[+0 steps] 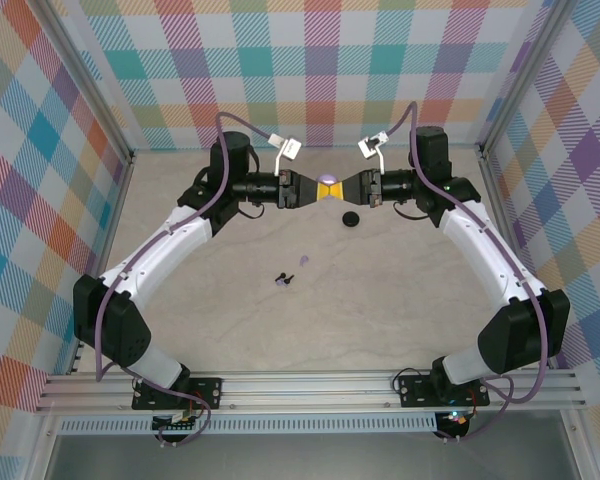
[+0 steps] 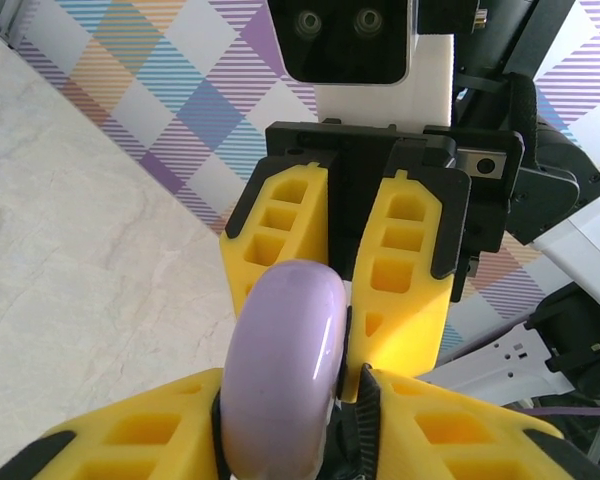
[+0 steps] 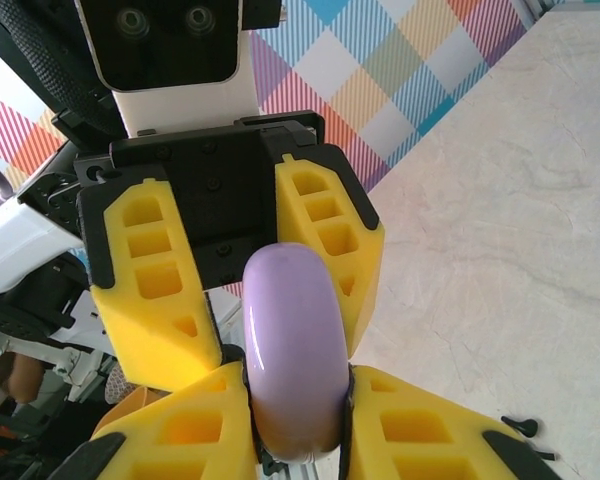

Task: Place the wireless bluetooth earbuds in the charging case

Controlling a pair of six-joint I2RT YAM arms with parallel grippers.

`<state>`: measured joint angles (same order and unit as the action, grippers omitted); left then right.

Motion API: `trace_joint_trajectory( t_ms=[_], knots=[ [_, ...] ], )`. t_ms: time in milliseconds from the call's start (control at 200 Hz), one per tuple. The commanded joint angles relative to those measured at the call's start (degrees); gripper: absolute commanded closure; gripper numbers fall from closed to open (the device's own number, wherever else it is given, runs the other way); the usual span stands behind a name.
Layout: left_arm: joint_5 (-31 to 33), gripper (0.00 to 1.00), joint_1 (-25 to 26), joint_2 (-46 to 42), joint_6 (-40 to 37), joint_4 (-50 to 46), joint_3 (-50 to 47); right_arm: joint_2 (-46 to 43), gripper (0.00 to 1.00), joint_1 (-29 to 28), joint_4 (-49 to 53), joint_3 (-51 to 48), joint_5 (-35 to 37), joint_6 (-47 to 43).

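Observation:
The lavender charging case (image 1: 327, 180) is closed and hangs between both grippers. My left gripper should keep it still while my right gripper opens the lid (image 3: 294, 330), before taking an earbud.
The lavender charging case (image 1: 329, 180) hangs closed in the air at the back centre, clamped from both sides. My left gripper (image 1: 316, 189) is shut on it from the left and my right gripper (image 1: 343, 189) from the right. In the left wrist view the case (image 2: 285, 370) stands edge-on between the yellow fingers (image 2: 150, 435). The right wrist view shows the same case (image 3: 292, 340) wedged between yellow fingers (image 3: 430, 430). On the table lie tiny earbuds: a black one with a lavender one (image 1: 283, 280), another lavender one (image 1: 302, 263), and a black earbud (image 3: 520, 426).
A round black disc (image 1: 351, 218) lies on the beige table (image 1: 240, 320) just below the grippers. Checked cloth walls and metal posts (image 1: 95, 100) close in the workspace on three sides.

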<state>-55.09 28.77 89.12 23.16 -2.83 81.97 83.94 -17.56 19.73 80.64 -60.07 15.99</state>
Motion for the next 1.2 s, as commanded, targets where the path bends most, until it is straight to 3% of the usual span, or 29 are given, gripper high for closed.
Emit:
trace_joint_trajectory(
  t_ms=[0, 155, 390, 490, 630, 745, 885, 1195],
  knots=[
    [-1.1, 0.70, 0.7, -1.1, 0.9, 3.0, -0.6, -1.3, 0.77, -0.1, -0.3, -0.2, -3.3, -1.0],
    [-0.7, 0.82, 1.0, -1.1, 1.0, 3.3, -0.6, -0.8, 0.76, -0.2, 2.1, 0.5, -4.1, -2.6],
    [-0.2, 0.83, 1.0, -1.0, 0.7, 2.7, -0.3, -0.7, 0.70, -0.4, 6.6, 1.6, -3.3, -5.6],
    [1.1, 0.84, 1.0, -0.9, -1.5, -0.3, 0.3, -1.6, 0.63, -0.4, 7.8, 2.1, 0.7, -5.8],
    [4.7, 0.83, 1.0, -0.7, -6.4, -5.1, 1.8, -4.0, 0.43, -0.4, 10.7, 2.7, 11.1, -6.3],
    [8.3, 0.83, 1.0, -1.7, -11.7, -2.8, -0.4, -5.9, 0.38, -0.4, 12.5, 2.8, 14.9, -7.3],
    [9.9, 0.84, 1.2, -4.8, -18.8, 7.6, -7.8, -6.7, 0.37, -0.4, 14.5, 2.9, 16.0, -7.6],
    [7.5, 0.84, 1.6, -5.9, -26.7, 7.5, -7.8, -6.5, 0.36, -2.1, 17.3, 3.7, 18.2, -9.1]
  ],
)
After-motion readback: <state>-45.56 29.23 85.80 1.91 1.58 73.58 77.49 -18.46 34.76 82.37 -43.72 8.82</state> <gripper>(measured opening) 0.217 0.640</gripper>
